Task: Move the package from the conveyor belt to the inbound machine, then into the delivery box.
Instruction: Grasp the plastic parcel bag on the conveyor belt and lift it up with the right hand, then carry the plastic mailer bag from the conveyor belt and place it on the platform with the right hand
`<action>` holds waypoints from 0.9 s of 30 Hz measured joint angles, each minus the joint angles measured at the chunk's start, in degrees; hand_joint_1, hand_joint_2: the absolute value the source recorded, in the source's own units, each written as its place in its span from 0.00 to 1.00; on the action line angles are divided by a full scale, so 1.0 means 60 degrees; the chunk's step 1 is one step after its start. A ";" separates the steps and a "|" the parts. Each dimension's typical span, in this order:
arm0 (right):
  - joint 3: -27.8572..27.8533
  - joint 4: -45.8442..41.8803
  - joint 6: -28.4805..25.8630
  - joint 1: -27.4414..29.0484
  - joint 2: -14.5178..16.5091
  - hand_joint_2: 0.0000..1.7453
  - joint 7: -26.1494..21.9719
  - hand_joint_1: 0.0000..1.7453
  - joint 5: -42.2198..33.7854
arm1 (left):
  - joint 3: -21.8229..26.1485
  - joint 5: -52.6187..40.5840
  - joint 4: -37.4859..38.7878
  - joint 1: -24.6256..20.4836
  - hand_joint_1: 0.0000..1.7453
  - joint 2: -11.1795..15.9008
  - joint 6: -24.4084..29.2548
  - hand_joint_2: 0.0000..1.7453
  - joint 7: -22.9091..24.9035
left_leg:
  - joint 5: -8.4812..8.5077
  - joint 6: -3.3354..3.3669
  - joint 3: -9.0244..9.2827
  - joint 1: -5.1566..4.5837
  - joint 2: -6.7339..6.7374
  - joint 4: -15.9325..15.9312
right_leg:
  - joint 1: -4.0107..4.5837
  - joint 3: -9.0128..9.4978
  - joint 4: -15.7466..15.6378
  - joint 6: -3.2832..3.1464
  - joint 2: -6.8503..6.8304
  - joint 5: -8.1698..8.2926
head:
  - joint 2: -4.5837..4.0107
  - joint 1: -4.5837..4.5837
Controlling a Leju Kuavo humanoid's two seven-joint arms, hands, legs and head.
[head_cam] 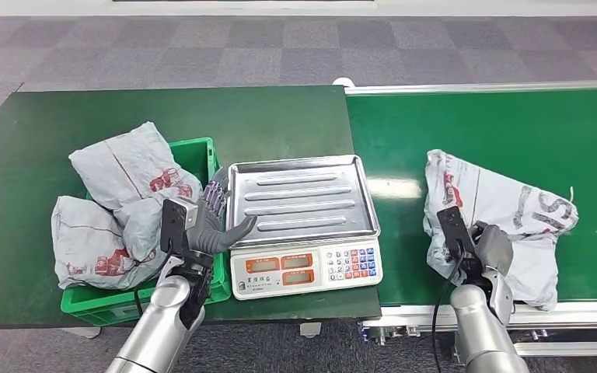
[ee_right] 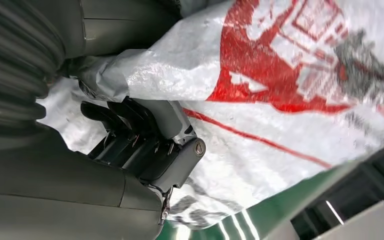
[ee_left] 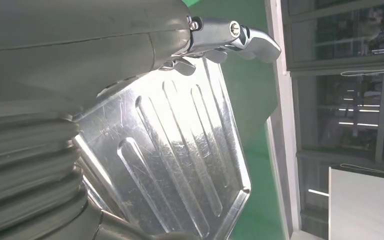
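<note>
A thin pale strip (head_cam: 571, 193) sticks out of the grey package's corner (head_cam: 505, 206), so I expect the strip to drag out long behind when I move the package across.
A grey plastic package (head_cam: 505, 214) with red print lies on the green conveyor belt (head_cam: 497, 124) at the right. My right hand (head_cam: 486, 249) is at its near left edge. The right wrist view shows that hand (ee_right: 145, 140) with its fingers curled into the package (ee_right: 280, 75) and a fold of the bag between thumb and fingers. The inbound machine is a weighing scale (head_cam: 307, 272) with a bare ribbed steel tray (head_cam: 303, 198). My left hand (head_cam: 214, 217) is at the tray's left edge, fingers apart and thumb toward the tray (ee_left: 180, 150), holding nothing.
The delivery box, a green crate (head_cam: 194, 151), stands left of the scale on the dark green table (head_cam: 202, 116). It is heaped with several grey packages (head_cam: 124, 202). The belt's metal rail (head_cam: 560, 311) runs along the near edge.
</note>
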 joint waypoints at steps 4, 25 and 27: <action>0.0057 -0.0595 -0.0083 0.0115 0.0044 1.00 -0.0217 1.00 -0.0257 | 0.0000 -0.0004 0.0001 0.0000 0.00 -0.0009 0.0012 1.00 -0.0012 | -0.0001 0.0001 -0.0008 -0.0001 -0.0004 0.0000 | 0.0000 -0.0005 0.0000 0.0001 -0.0003 -0.0001 | 0.0000 0.0000; 0.1864 -0.2629 -0.0104 0.0025 -0.0143 1.00 -0.0295 1.00 -0.0801 | 0.0000 -0.0014 0.0368 -0.0318 0.00 -0.0079 0.0029 1.00 -0.0282 | 0.0002 -0.0002 -0.0019 -0.0001 0.0004 0.0000 | 0.0003 -0.0020 0.0005 0.0000 0.0005 0.0001 | 0.0000 0.0000; 0.2288 -0.2615 -0.0063 -0.0135 -0.0060 1.00 -0.0306 1.00 -0.0617 | 0.0000 -0.0044 0.0450 -0.0394 0.00 -0.0123 0.0029 1.00 -0.0353 | 0.0003 -0.0004 -0.0020 -0.0001 0.0005 0.0000 | 0.0005 -0.0025 0.0006 -0.0002 0.0008 0.0003 | 0.0001 0.0001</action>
